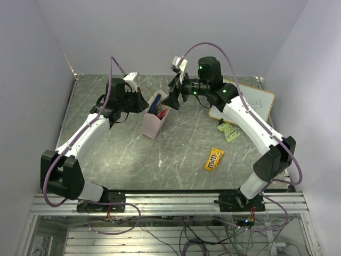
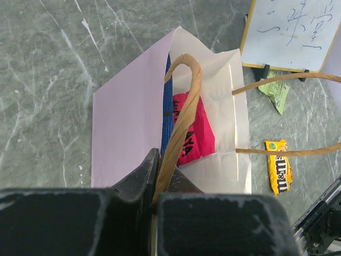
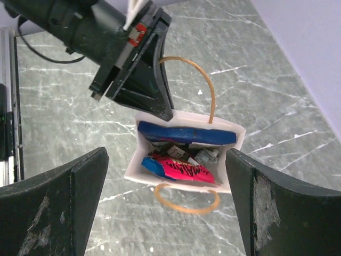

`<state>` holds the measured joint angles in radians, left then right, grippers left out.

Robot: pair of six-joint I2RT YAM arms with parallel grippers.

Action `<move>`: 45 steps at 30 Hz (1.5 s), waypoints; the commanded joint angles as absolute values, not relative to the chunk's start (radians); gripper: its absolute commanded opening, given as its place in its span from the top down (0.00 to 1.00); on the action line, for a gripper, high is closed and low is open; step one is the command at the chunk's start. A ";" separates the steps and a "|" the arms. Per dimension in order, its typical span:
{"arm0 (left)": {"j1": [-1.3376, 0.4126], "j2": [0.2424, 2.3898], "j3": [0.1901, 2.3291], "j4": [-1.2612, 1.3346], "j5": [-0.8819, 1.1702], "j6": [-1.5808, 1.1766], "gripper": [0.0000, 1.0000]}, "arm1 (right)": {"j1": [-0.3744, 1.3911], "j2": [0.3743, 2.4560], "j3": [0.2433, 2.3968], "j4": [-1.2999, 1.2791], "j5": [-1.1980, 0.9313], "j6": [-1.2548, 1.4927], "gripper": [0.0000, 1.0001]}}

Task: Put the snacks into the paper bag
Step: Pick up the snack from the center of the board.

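My right gripper is moving toward the light green packet's near end (image 1: pixel 232 137), which lies clear of the white board. It should keep going toward that end until its fingers close there.
The paper bag (image 1: pixel 154 121) stands mid-table with its mouth up. My left gripper (image 1: pixel 144 101) is shut on one thin handle (image 2: pixel 181 106) of the paper bag (image 2: pixel 130 122) at its rim. My right gripper (image 1: pixel 173 98) hovers open just above the mouth, nothing between its fingers (image 3: pixel 69 197). Inside the paper bag (image 3: pixel 237 140) lie a dark blue chip bag (image 3: pixel 186 134), a pink-red packet (image 3: pixel 184 169) and a silver-grey one (image 3: pixel 208 156). On the table to the right lie the yellow M&M's (image 1: pixel 214 158) and a light green packet (image 1: pixel 229 131).
A white scribbled board (image 1: pixel 250 101) on a stand leans at the back right, just behind the green packet. The bag's other handle (image 3: pixel 186 200) hangs over its right side. Grey walls close in the table on the left, back and right.
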<state>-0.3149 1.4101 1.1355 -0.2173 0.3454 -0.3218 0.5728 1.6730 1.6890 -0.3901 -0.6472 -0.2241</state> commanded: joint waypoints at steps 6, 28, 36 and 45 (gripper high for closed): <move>-0.307 1.349 1.113 -0.136 0.348 -0.287 0.93 | 0.384 1.494 1.619 -0.608 -0.709 -0.340 0.08; -0.307 1.338 1.098 -0.114 0.363 -0.281 0.93 | -0.044 1.490 0.949 -0.532 -0.227 -0.490 0.10; -0.307 1.350 1.104 -0.113 0.366 -0.284 0.93 | 0.000 1.573 0.953 -0.398 -0.110 -0.417 0.26; -0.307 1.346 1.101 -0.112 0.364 -0.282 0.93 | 0.115 1.636 0.965 -0.341 0.021 -0.404 0.38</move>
<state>-0.3149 1.3762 1.0962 -0.1844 0.3447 -0.2871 0.0780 1.6211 0.9463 -0.3992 -0.0650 -0.4210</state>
